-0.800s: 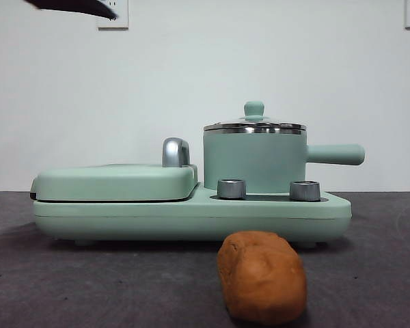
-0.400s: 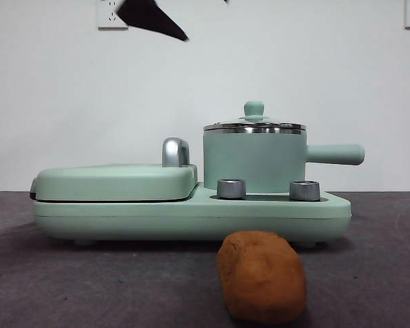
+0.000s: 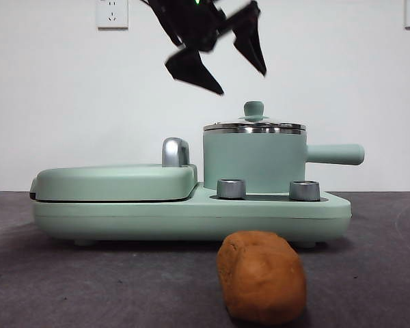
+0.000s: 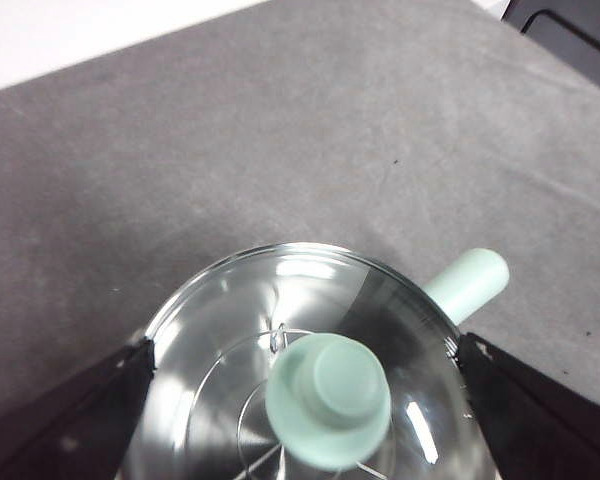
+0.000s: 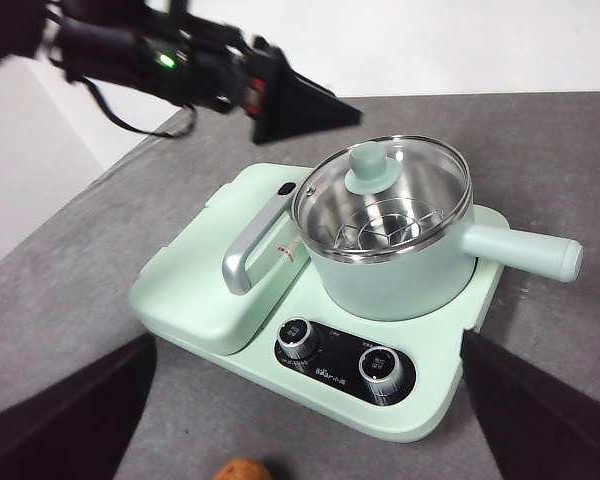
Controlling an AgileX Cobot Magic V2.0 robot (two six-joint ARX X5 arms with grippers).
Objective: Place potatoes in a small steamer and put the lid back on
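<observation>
The steamer (image 3: 254, 160) will be empty of potatoes when I raise the glass lid by its knob, because only shiny steel (image 4: 220, 365) can be seen through the lid.
The potato (image 3: 262, 277), an orange-brown lump, lies on the dark table in front of the appliance; its tip (image 5: 242, 470) shows in the right wrist view. The mint-green steamer (image 3: 254, 160) stands on the base's right half with the glass lid (image 3: 254, 126) on it. My left gripper (image 3: 240, 80) hangs open just above the lid's knob (image 4: 328, 398), its jaws spread to either side of the lid (image 4: 210, 330). My right gripper (image 5: 305, 345) is open and empty, high above the table's near side.
A flat mint-green griddle (image 3: 116, 181) with a chrome handle (image 3: 175, 152) fills the base's left half. Two steel dials (image 3: 231, 188) sit at the base's front. The steamer's side handle (image 3: 335, 154) points right. Wall sockets (image 3: 112, 14) are behind.
My left arm has come down from the top left corner and rightward until its open jaws hang over the lid's knob. The potato, steamer and lid have not moved.
</observation>
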